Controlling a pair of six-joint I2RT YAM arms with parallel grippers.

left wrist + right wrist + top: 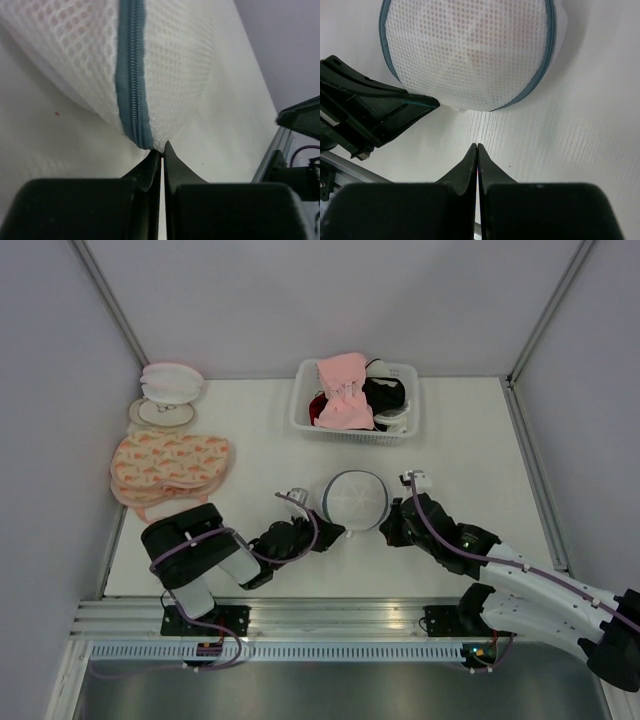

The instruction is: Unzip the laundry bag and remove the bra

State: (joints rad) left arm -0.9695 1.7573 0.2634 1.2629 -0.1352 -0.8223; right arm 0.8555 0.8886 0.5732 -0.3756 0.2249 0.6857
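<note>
The bag's edge [159, 144] is pinched in my left gripper, so next my right gripper opens and grabs the zipper's lower end [142, 137] to free my left gripper before I unzip.
The laundry bag [356, 498] is a round white mesh dome with a blue-grey zipper rim [131, 75], lying zipped at the table's middle. My left gripper [335, 533] reaches it from the left. Its tips [162, 149] are shut on the bag's edge, right beside the lower end of the zipper. My right gripper [477, 146] is shut with nothing in it, a short way off the bag [470, 50] on the right side. The bra stays hidden inside; only a faint tan patch [479, 56] shows through the mesh.
A white basket [300, 405] at the back holds a pink garment with a bow [345, 390] and a black garment [385, 392]. Flat pink-orange bags [170, 465] and stacked white-pink discs [168, 390] lie at the left. A metal rail [320, 620] runs along the near edge.
</note>
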